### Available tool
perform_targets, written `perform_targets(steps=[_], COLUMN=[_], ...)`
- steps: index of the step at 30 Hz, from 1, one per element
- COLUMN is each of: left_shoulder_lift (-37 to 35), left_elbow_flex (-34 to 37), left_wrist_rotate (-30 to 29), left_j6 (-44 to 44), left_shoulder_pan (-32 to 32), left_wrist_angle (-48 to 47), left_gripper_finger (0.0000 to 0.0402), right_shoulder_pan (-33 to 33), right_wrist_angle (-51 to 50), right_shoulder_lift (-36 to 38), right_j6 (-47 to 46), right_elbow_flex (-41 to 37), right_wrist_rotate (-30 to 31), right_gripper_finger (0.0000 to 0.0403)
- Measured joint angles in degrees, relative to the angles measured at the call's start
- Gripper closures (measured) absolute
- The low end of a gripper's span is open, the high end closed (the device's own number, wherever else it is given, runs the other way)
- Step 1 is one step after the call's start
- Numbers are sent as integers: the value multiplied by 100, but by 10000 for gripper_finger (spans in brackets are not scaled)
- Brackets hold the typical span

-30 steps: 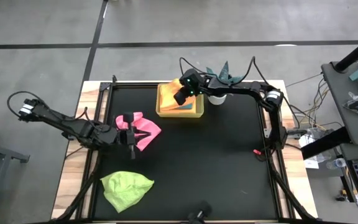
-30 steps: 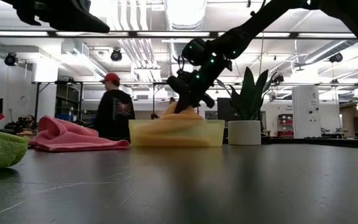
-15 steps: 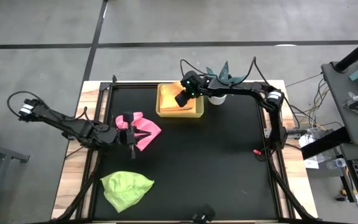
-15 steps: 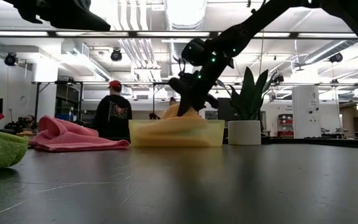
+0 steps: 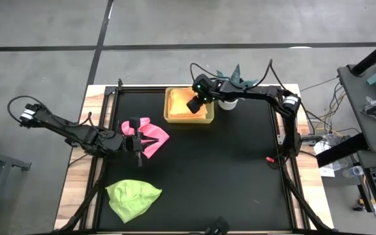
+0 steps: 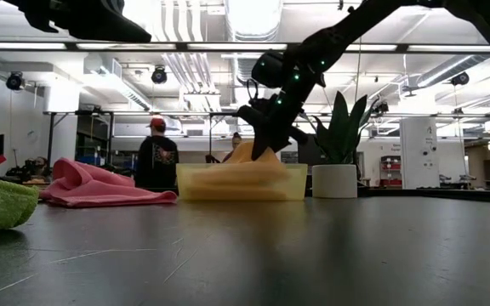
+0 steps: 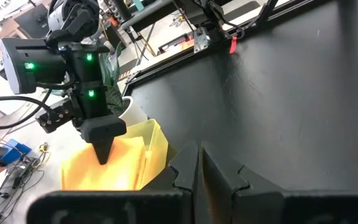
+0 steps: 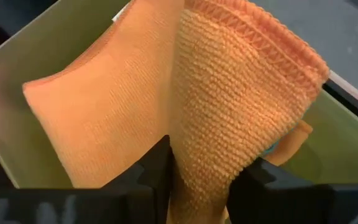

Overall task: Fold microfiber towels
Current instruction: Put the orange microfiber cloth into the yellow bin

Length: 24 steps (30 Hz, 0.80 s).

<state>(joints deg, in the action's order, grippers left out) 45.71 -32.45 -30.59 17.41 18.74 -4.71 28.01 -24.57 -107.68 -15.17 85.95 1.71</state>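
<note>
My right gripper should open and lay the towel flat inside the tray (image 5: 183, 108), because the pinched fold of the orange-yellow towel (image 6: 245, 155) stands above the yellow tray's rim.
My right gripper (image 5: 193, 103) is shut on an orange-yellow towel (image 8: 229, 93) over the yellow translucent tray (image 5: 173, 118) at the table's far middle. More orange cloth (image 8: 92, 112) lies in the tray beside it. A pink towel (image 5: 154, 137) lies crumpled on the table at the left. My left gripper (image 7: 199, 167) hovers shut and empty above it, high up in the low view. A lime green towel (image 5: 134, 198) lies bunched at the near left. I cannot make out a turquoise-blue towel. My right gripper pinches a bunched fold of the orange-yellow towel (image 8: 201, 163) between its two fingers (image 8: 156, 167), coming from above and slanting down. The pinched part stands up as a peak (image 6: 249, 151). The rest of the towel sags into the tray.
A teal spiky plant in a white pot (image 6: 334, 180) stands right of the tray (image 6: 196, 183), close to my right arm. A small red thing (image 5: 269, 158) lies near the right edge. The table's middle and near right are bare black mat. A person stands in the room behind.
My right gripper has gone a little toward the table's right edge over the tray, still shut on the orange-yellow towel. The pinched peak has shifted slightly right while the rest stays in the tray.
</note>
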Motion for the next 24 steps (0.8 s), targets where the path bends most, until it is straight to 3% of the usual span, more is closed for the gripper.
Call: perform_targets(steps=[9, 19, 24], left_shoulder_lift=[18, 292, 465], left_elbow_flex=[2, -4, -2], left_wrist_rotate=[-8, -15, -25], left_j6=[-7, 146, 322], left_shoulder_pan=[-2, -2, -12], left_wrist_angle=[43, 185, 402], left_gripper_finger=[395, 395, 395], right_shoulder_pan=[-29, -12, -11], right_wrist_angle=[29, -106, -328], right_shoulder_lift=[0, 17, 39], right_j6=[52, -28, 117], right_elbow_flex=[0, 123, 516], right_wrist_rotate=[-3, 362, 714], right_gripper_finger=[305, 201, 174])
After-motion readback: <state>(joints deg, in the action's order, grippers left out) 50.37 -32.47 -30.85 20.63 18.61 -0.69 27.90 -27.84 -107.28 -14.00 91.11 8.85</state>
